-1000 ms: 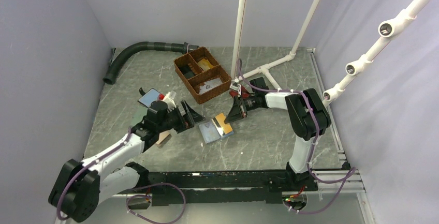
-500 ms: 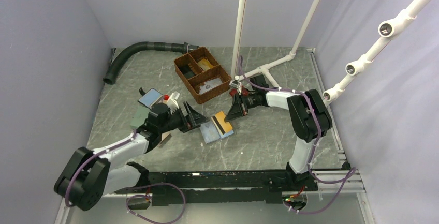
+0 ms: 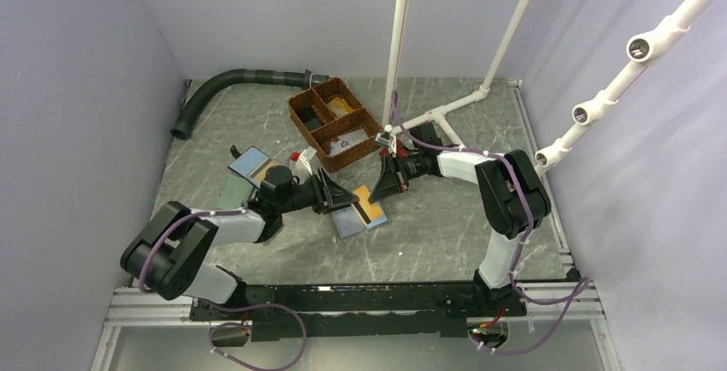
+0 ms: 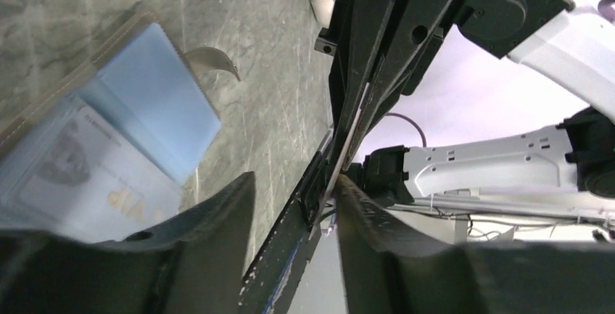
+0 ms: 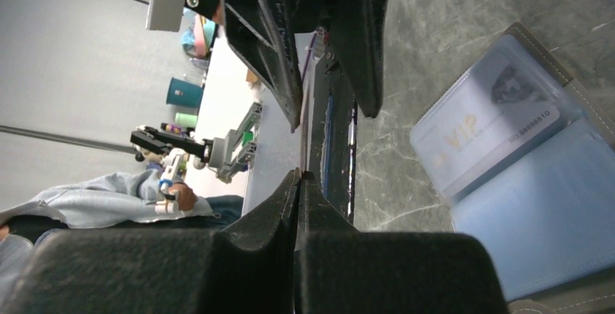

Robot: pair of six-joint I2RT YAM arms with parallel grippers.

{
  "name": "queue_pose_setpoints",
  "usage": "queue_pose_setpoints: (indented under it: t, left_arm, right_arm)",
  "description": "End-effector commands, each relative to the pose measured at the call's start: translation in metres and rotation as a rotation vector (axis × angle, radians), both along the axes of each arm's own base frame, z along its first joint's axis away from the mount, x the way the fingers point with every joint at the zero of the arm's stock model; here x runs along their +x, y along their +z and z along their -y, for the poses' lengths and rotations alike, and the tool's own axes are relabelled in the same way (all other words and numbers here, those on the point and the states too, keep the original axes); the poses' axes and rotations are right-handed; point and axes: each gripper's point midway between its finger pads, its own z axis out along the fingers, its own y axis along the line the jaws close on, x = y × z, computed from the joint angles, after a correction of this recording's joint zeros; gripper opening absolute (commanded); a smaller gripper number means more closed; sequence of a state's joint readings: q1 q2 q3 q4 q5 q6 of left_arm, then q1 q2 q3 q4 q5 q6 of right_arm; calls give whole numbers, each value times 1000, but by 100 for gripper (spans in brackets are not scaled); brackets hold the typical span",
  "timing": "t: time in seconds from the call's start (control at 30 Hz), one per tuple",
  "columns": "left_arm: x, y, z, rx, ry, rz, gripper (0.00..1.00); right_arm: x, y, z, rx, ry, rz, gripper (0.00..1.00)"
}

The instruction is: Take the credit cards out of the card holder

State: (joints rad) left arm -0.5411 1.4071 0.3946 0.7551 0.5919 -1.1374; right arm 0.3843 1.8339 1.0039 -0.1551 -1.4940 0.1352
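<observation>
My right gripper is holding the orange credit card, with its free edge [image 4: 322, 208] between my left gripper's fingers. My left gripper should take the card to the basket [image 3: 339, 107].
The card holder [image 3: 350, 219] lies open on the table, light blue inside [image 4: 156, 100] [image 5: 551, 212]. A pale credit card marked VIP [image 4: 94, 191] [image 5: 482, 136] sits in its clear slot. My right gripper [image 3: 380, 193] [image 5: 299, 175] is shut on the edge of another credit card [image 3: 369, 204], orange with a black stripe, tilted just above the holder. My left gripper [image 3: 336, 195] [image 4: 294, 183] faces it from the left. Its jaws stand apart on either side of this card's thin edge [image 4: 347, 147], which lies close to the right finger.
A brown wicker basket [image 3: 334, 122] with compartments stands behind the holder. A black hose [image 3: 231, 80] curves at the back left and a white pipe frame [image 3: 446, 114] rises at the back right. A blue wallet [image 3: 250, 163] and a green wallet [image 3: 300, 158] lie behind the left arm.
My left arm has swung right to the held card, and its jaws have narrowed around the card's edge. The right gripper has stayed shut on the card, almost unmoved.
</observation>
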Motion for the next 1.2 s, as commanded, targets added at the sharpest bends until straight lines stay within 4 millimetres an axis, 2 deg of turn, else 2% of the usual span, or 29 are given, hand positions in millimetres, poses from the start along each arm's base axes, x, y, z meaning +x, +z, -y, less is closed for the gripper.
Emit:
queue_pose_setpoints:
  t: [0.0,0.07,0.13,0.17,0.33,0.43,0.57,0.63,0.73,0.93,1.03,1.17]
  left_arm:
    - [0,32,15,-119,-79,90,40]
    - [-1,34,17,-143,-98,89,27]
    - [-3,35,20,-167,-120,91,4]
    - [-3,36,20,-180,-125,95,0]
    - [-6,33,18,-166,-124,84,0]
    - [-8,27,15,-84,-129,81,0]
    - [-9,21,3,58,-108,74,0]
    - [-13,9,-9,170,-98,24,0]
    - [-17,4,-32,365,-94,9,0]
    - [-3,38,-80,631,-53,112,0]
    - [10,60,-92,712,-41,193,0]
    - [29,77,-109,830,-24,243,0]
  right_arm:
    - [2,24,-3,71,29,93,0]
    - [2,23,-3,69,28,91,0]
    - [3,21,-3,57,19,92,0]
    - [4,20,-4,49,15,92,0]
    - [7,13,-4,13,-12,114,0]
    - [9,11,-4,-9,-22,150,11]
    - [13,7,-3,-51,-34,214,34]
    - [15,3,-1,-87,-35,265,43]
    - [16,-2,5,-137,-24,350,51]
    - [14,-4,9,-166,-15,420,56]
    - [16,-2,9,-170,-6,448,57]
    - [16,-3,10,-179,1,463,57]
